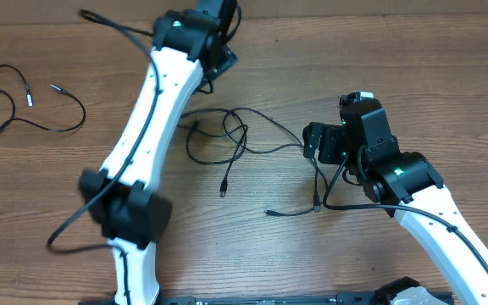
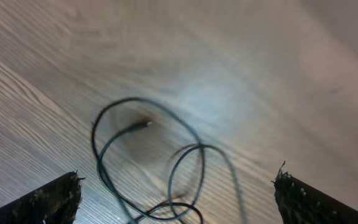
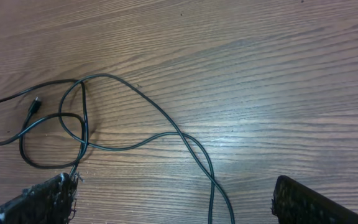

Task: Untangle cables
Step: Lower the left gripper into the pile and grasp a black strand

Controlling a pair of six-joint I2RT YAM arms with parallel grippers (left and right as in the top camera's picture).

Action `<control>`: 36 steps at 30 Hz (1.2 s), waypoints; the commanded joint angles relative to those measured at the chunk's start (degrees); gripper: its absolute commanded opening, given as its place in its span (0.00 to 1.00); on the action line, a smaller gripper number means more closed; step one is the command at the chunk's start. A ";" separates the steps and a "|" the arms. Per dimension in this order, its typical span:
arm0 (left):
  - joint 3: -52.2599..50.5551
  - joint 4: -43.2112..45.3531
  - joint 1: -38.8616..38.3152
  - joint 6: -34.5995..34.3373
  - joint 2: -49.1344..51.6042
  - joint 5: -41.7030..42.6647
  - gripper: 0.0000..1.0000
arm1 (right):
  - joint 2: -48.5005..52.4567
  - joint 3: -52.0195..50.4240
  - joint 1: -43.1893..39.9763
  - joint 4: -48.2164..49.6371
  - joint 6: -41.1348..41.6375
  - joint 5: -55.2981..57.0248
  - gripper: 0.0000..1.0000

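Observation:
I expect the black cable (image 2: 235, 180) to arch up and bend over when I lift it with my left gripper, because the wide, smooth loops (image 2: 135, 99) keep their round shape.
A tangle of thin black cables (image 1: 227, 140) lies in loops on the wooden table at the middle. Two strands run right under my right gripper (image 1: 314, 142) and end in small plugs (image 1: 316, 205) near the front. A separate cable (image 1: 24, 114) lies apart at the far left. In the right wrist view the two strands (image 3: 197, 155) pass between the open fingers of my right gripper (image 3: 173, 199), which touch nothing. My left gripper (image 1: 217, 61) is behind the tangle. In its wrist view the left gripper (image 2: 176, 199) is open above blurred cable loops (image 2: 185, 168).
The table is brown wood (image 1: 430, 68). The white left arm (image 1: 146, 127) stretches from the front left across to the back middle and covers part of the table. A thicker black arm wire (image 1: 113, 25) arcs at the back left.

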 commanded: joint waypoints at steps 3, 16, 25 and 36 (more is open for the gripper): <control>-15.15 7.32 -0.26 -3.80 -6.49 -3.28 1.00 | -0.09 0.31 -0.13 0.33 -0.22 0.42 1.00; -50.18 33.33 -0.42 -11.63 -24.57 5.64 1.00 | -0.09 0.31 -0.13 0.35 -0.22 0.42 1.00; -52.11 31.69 -0.37 -12.41 -19.61 14.82 0.92 | -0.09 0.31 -0.13 0.33 -0.22 0.42 1.00; -52.13 33.68 -0.37 -14.51 -11.72 15.65 0.42 | -0.09 0.31 -0.13 0.31 -0.22 0.39 1.00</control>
